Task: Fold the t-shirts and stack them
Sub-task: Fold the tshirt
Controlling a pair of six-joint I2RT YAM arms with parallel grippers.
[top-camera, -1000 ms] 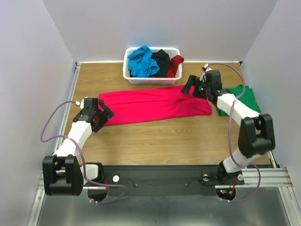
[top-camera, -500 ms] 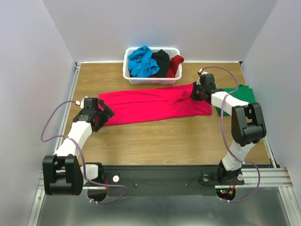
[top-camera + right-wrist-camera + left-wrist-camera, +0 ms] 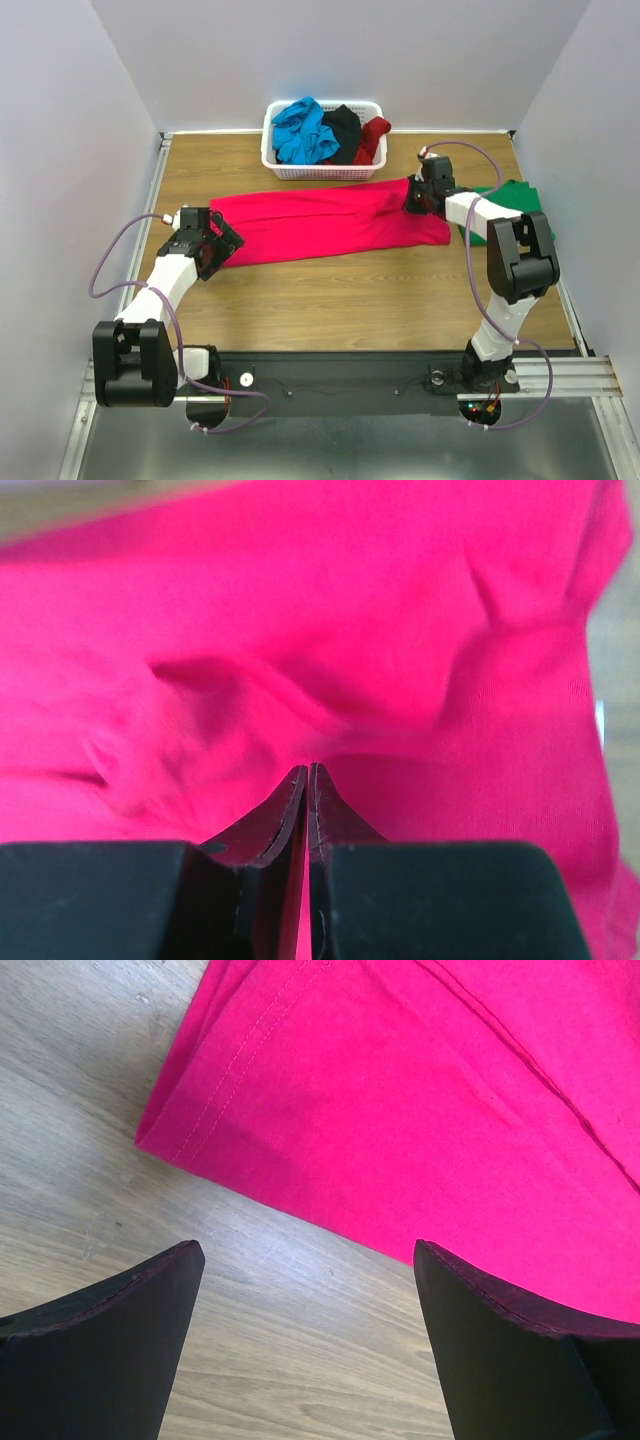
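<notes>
The pink t-shirt is stretched crosswise, so its puckered end (image 3: 388,204) should be let go by the robot's right gripper, and the left gripper should swing the hem (image 3: 200,1120) toward the arm bases.
A bright pink-red t-shirt (image 3: 320,222) lies spread in a long strip across the wooden table. My right gripper (image 3: 412,200) sits at its far right corner, and in the right wrist view the gripper (image 3: 308,770) is shut, pinching a ridge of the pink cloth (image 3: 300,630) that puckers at the tips. At the shirt's left end my left gripper (image 3: 225,245) stands open low over bare wood (image 3: 305,1250), just short of the hemmed edge (image 3: 420,1090). A green t-shirt (image 3: 520,200) lies folded at the right edge, behind the right arm.
A white lattice basket (image 3: 320,171) stands at the back centre, holding blue (image 3: 303,130), black (image 3: 343,125) and dark red (image 3: 373,138) shirts. Walls close in the table on the left, right and back. Bare wood lies between the pink shirt and the arm bases.
My right gripper dropped from above the shirt's right end onto its far corner and shut on the cloth. The left arm has stayed put.
</notes>
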